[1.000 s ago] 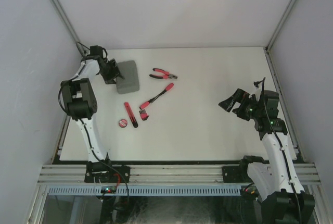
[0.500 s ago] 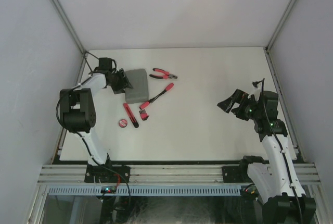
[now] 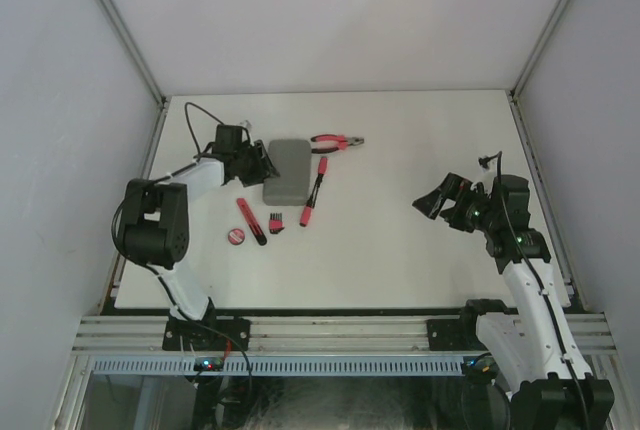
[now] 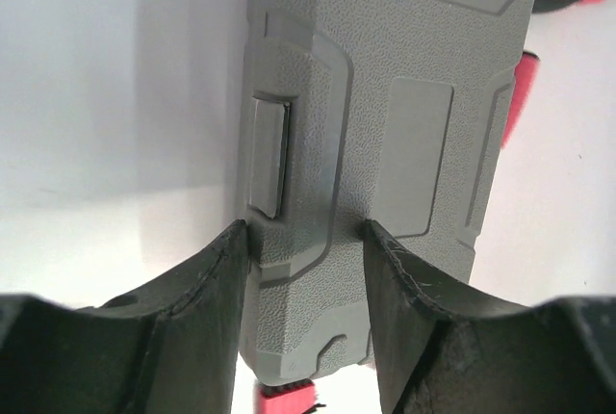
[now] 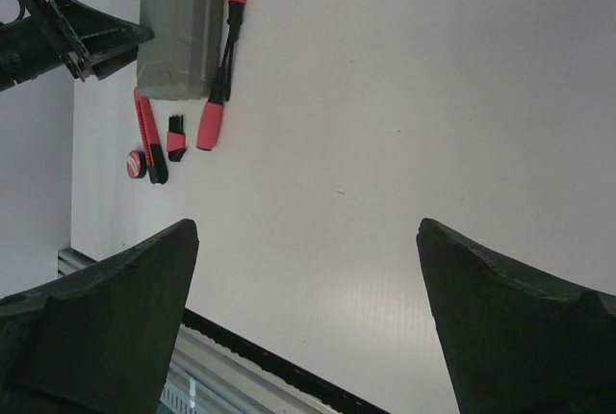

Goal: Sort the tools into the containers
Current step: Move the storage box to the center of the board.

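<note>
My right gripper is far from the grey tool case [image 3: 290, 172]. Next, my left gripper opens and pushes the case toward the middle [image 3: 338, 195] before both grippers work on it.
The grey tool case [image 3: 287, 170] lies closed on the white table, left of centre. My left gripper [image 3: 256, 163] is shut on its left end. In the left wrist view both fingers [image 4: 207, 289] press the sides of the case [image 4: 395, 135]. Red-handled pliers [image 3: 337, 141] lie just right of the case's far corner. The long screwdriver [image 3: 313, 190] lies along its right side. The utility knife [image 3: 250, 220], comb-like piece [image 3: 276, 221] and red disc [image 3: 236, 238] lie in front of it. My right gripper [image 3: 440, 200] is open and empty, far to the right.
The right wrist view shows the case [image 5: 183, 19], screwdriver [image 5: 226, 58], comb-like piece [image 5: 176, 137], utility knife [image 5: 149, 135] and disc [image 5: 135, 166] at its upper left, and the table's front edge [image 5: 289, 366]. White walls enclose the table on three sides.
My left gripper has dragged the case to the right and a little nearer. The case pushed the pliers right and swung the screwdriver to lie along its right side. The right arm barely moved.
</note>
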